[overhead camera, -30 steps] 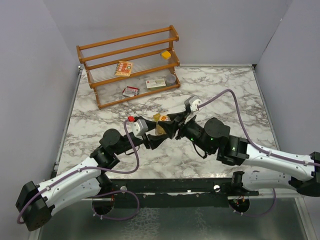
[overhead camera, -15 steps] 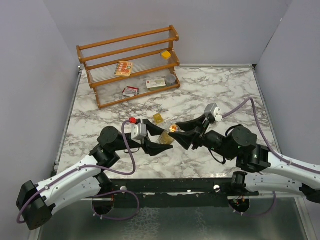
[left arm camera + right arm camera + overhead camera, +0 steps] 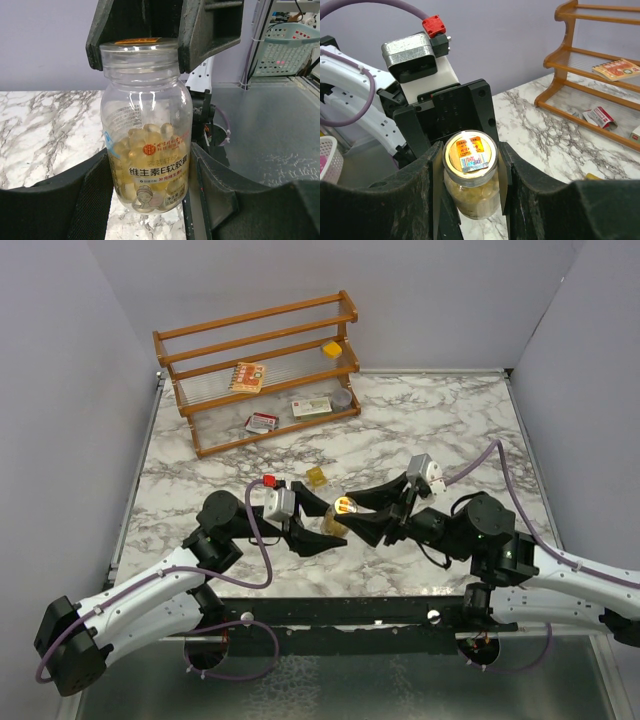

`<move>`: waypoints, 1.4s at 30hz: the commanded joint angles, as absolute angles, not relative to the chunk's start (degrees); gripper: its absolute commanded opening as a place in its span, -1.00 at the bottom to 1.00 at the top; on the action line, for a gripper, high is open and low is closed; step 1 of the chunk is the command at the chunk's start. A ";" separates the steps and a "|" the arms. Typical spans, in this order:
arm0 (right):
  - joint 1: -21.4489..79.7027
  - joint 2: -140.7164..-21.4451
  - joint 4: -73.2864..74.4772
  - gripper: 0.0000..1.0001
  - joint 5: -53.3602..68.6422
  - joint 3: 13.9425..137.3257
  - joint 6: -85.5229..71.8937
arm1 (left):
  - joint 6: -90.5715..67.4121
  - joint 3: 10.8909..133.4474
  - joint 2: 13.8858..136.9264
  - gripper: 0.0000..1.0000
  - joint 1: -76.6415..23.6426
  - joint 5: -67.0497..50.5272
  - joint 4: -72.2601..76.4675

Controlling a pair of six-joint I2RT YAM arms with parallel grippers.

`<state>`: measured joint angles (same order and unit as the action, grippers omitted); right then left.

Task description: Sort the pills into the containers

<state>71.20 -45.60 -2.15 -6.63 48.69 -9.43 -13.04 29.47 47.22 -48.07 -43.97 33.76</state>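
The jar's lower body (image 3: pixel 150 172) is held in my left gripper, so my right gripper should keep turning the jar's lid (image 3: pixel 345 506) between its fingers until its wrist turn ends, and then let the lid go.
A round clear jar (image 3: pixel 341 512) with an orange-labelled lid, partly full of yellow pills (image 3: pixel 145 150), hangs high above the marble at centre front. My left gripper (image 3: pixel 330 525) is shut on the jar's (image 3: pixel 146 115) lower body. From the right, my right gripper (image 3: pixel 356 517) is shut on its lid, the pads (image 3: pixel 436 170) pressed to both sides of the lid (image 3: pixel 469 151). A small squarish yellow box (image 3: pixel 316 476) sits on the table just behind the left gripper (image 3: pixel 149 167). The right gripper (image 3: pixel 470 150) faces the left wrist.
A wooden rack (image 3: pixel 258 370) stands at the back left. It holds card packets (image 3: pixel 247 376), a white packet (image 3: pixel 311 407), a round grey tin (image 3: pixel 342 397) and a yellow block (image 3: pixel 332 349). A red-and-white packet (image 3: pixel 262 422) lies on its lowest shelf.
The right arm has drawn back to the right and its wrist has swung round. The jar has shifted right and toward the front, its lid now facing the right gripper.
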 commanded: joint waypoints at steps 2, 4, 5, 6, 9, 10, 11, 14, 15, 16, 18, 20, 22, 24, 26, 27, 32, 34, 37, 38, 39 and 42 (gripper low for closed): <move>70.66 -46.63 -3.40 -0.98 -4.38 50.23 -5.30 | -12.17 30.38 45.33 -1.00 -49.42 -54.01 38.67; 70.66 -45.76 -3.09 -0.97 -3.42 50.23 -4.49 | -11.91 30.27 44.98 -1.00 -49.51 -55.86 38.76; 70.66 -45.25 -2.96 -0.96 -2.98 50.22 -4.14 | -11.87 30.38 44.92 -1.00 -49.55 -56.79 38.88; 70.66 -44.64 -2.79 -0.93 -2.54 50.23 -3.82 | -11.79 30.60 44.92 -1.00 -49.71 -57.92 38.98; 70.66 -43.59 -1.40 -0.91 -0.62 50.74 -2.92 | -11.70 31.29 45.04 -1.00 -50.13 -60.08 39.20; 70.66 -43.36 -0.77 -0.91 0.19 51.12 -2.64 | -11.65 31.40 45.01 -1.00 -50.24 -60.91 39.36; 70.68 -43.26 -0.18 -0.91 1.10 51.51 -2.33 | -11.61 31.52 44.93 -1.00 -50.51 -61.65 39.52; 70.66 -43.04 0.90 -0.91 3.46 51.93 -1.49 | -11.60 31.80 44.68 -1.00 -50.98 -62.98 39.74; 70.66 -43.06 1.15 -0.91 3.96 51.95 -1.23 | -11.60 31.94 44.63 -1.00 -51.21 -63.54 39.82; 70.69 -43.19 1.38 -0.91 4.36 51.96 -0.97 | -11.67 32.11 44.71 -1.00 -51.47 -64.20 39.87; 70.66 -43.66 1.80 -0.91 5.28 52.16 -0.31 | -11.69 32.53 44.96 -1.00 -52.14 -65.75 39.82; 70.66 -44.29 2.19 -0.91 6.50 52.45 0.30 | -11.69 32.75 45.44 -1.00 -52.90 -67.04 39.84; 70.66 -44.91 2.56 -0.92 7.62 52.86 1.08 | -11.61 32.80 45.93 -1.00 -53.63 -68.22 39.81; 70.66 -45.36 3.08 -0.92 8.63 53.37 1.88 | -11.68 32.82 46.21 -1.00 -54.06 -69.22 39.88; 70.66 -45.44 3.60 -0.92 9.23 53.77 2.73 | -11.56 32.69 46.11 -1.00 -54.37 -70.00 39.83; 70.68 -45.37 3.83 -0.92 9.47 53.91 3.11 | -11.45 32.66 45.95 -1.00 -54.52 -70.65 39.84; 70.66 -44.68 4.48 -0.91 10.58 53.90 4.04 | -11.12 32.53 45.41 -1.00 -55.27 -71.34 39.82; 70.66 -44.35 4.28 -0.80 10.29 53.67 3.84 | -11.01 32.39 45.56 -1.00 -55.28 -70.37 39.94; 70.66 -43.87 3.67 -0.45 9.54 53.08 3.48 | -10.82 32.12 46.28 -1.00 -55.29 -69.05 39.92; 70.66 -43.72 3.36 -0.25 9.50 52.83 3.51 | -10.75 32.13 46.62 -1.00 -55.28 -68.89 39.92; 70.69 -43.69 3.21 -0.13 9.72 52.75 3.52 | -10.79 32.15 46.97 -1.00 -55.28 -68.64 39.90; 70.66 -44.03 3.67 0.52 10.15 53.09 3.19 | -10.68 32.15 47.98 -1.00 -55.32 -67.45 39.92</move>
